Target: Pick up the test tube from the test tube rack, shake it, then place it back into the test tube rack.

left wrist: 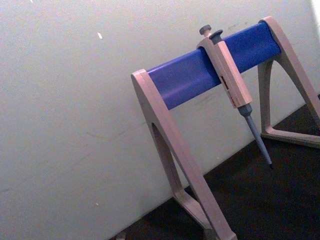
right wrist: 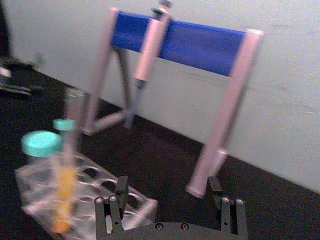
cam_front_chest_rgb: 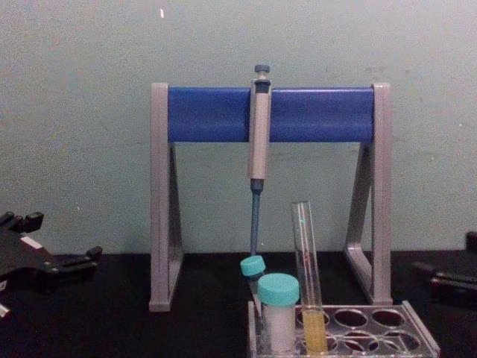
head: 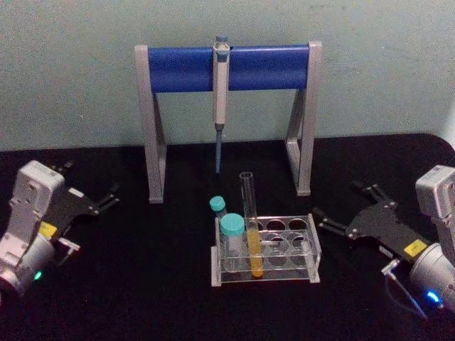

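Note:
The test tube (cam_front_chest_rgb: 307, 257) leans at an angle in its hole (cam_front_chest_rgb: 313, 317), so it will slide out freely when the robot lifts it, and the test tube rack will stay where it is.
The test tube (head: 250, 227) stands upright in the clear test tube rack (head: 311, 250) at the table's middle, with yellow-orange liquid in its lower part. In the chest view the tube (cam_front_chest_rgb: 307, 276) rises well above the rack (cam_front_chest_rgb: 417, 341). My right gripper (head: 341, 206) is open, low over the table to the right of the rack and pointing toward it. The right wrist view shows its fingers (right wrist: 120, 186) spread, with the tube (right wrist: 67, 165) and the rack (right wrist: 136, 202) ahead and apart from them. At the far left my left gripper (head: 92, 185) is open and holds nothing.
Two teal-capped vials (head: 232, 238) sit in the rack's left end beside the tube. Behind the rack a grey-and-blue stand (head: 170, 69) holds a hanging grey pipette (head: 220, 92). The black tabletop (head: 156, 284) lies bare on both sides of the rack.

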Robot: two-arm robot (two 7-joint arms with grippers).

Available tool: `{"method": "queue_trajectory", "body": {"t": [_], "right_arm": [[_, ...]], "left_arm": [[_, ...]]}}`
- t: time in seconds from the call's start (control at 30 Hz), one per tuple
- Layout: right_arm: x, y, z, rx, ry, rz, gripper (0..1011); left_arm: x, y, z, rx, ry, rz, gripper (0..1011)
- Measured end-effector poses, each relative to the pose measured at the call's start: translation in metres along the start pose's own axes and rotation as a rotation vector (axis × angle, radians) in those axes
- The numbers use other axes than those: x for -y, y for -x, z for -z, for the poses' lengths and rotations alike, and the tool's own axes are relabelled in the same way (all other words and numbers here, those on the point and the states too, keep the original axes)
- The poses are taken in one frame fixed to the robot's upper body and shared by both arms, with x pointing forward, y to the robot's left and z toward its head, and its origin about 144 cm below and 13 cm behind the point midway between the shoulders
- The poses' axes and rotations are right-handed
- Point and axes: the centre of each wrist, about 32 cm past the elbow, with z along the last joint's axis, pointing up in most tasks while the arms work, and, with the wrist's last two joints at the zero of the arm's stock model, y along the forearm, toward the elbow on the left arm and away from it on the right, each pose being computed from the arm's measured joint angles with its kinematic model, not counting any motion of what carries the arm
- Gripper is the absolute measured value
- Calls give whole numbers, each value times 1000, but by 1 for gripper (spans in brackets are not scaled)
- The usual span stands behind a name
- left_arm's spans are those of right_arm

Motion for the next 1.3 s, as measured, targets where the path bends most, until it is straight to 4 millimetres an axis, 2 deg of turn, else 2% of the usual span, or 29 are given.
{"method": "queue_trajectory", "body": {"t": [0.5, 1.0, 1.3], "right_arm": [[-12, 11, -13, -156, -21, -265, 1000], [-58, 10, -21, -189, -14, -382, 1000], [-76, 6, -22, -188, -6, -390, 1000]], "left_arm": [[0, 0, 0, 0, 0, 0, 1001], [0, 0, 0, 0, 0, 0, 1001], [0, 0, 0, 0, 0, 0, 1001]]}}
